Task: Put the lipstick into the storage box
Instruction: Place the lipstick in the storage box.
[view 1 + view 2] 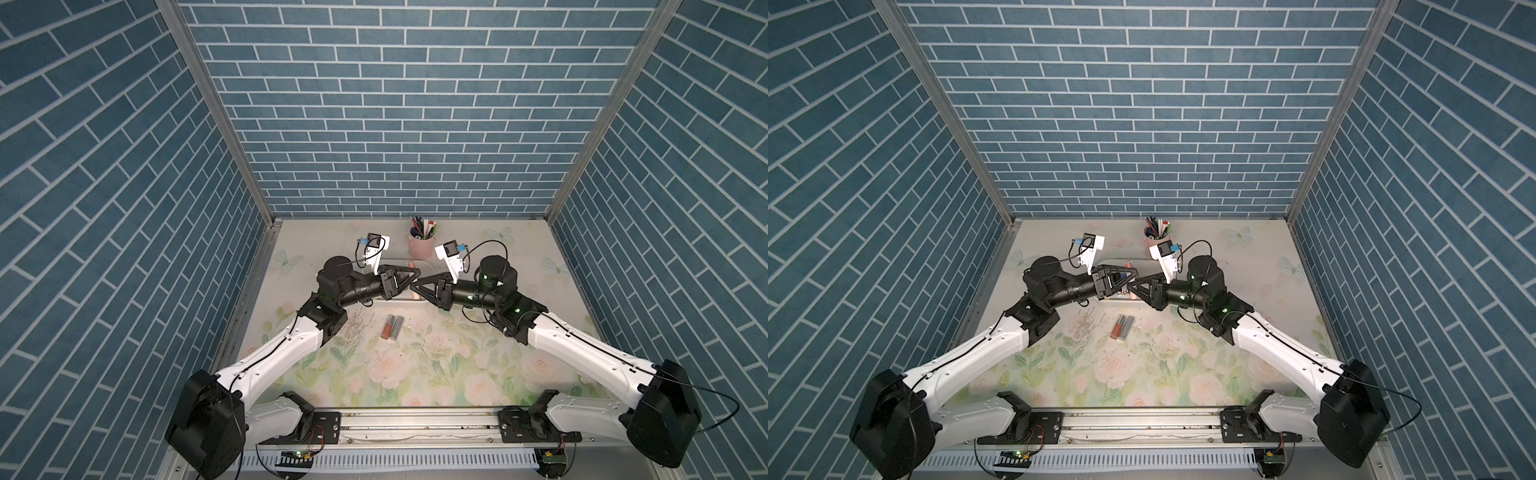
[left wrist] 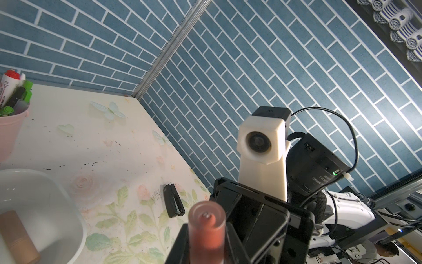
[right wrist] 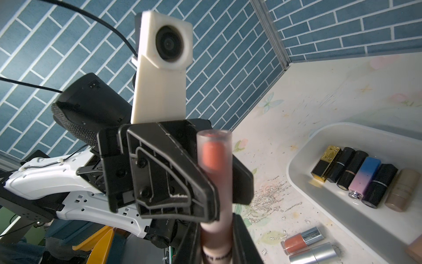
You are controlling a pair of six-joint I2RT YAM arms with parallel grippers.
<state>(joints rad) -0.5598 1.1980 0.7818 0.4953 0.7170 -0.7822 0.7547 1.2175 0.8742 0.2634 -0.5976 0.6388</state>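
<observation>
Next, my right gripper lets go of the lipstick at its lower part [image 3: 216, 239] and moves away before my left gripper lays the lipstick into the storage box [image 3: 402, 224], because both grippers are on the lipstick now.
A frosted lipstick [image 2: 206, 228] with a coral core is held up in the air between both grippers. My left gripper [image 2: 206, 242] is shut on one part of the tube. My right gripper [image 3: 217, 240] is shut on its lower, pinkish part [image 3: 214, 164]. In both top views the two grippers meet tip to tip, left [image 1: 415, 274] and right [image 1: 413, 287], above the white storage box [image 1: 395, 306]. They partly hide the held tube there. The storage box [image 3: 303, 146] holds several lipsticks [image 3: 356, 176].
Two loose lipsticks [image 1: 392, 326] lie side by side on the floral table in front of the box. A pink pen cup [image 1: 422, 245] stands behind it. A black stapler [image 2: 173, 203] lies on the table, and silvery bits [image 1: 353, 328] are scattered near the left arm.
</observation>
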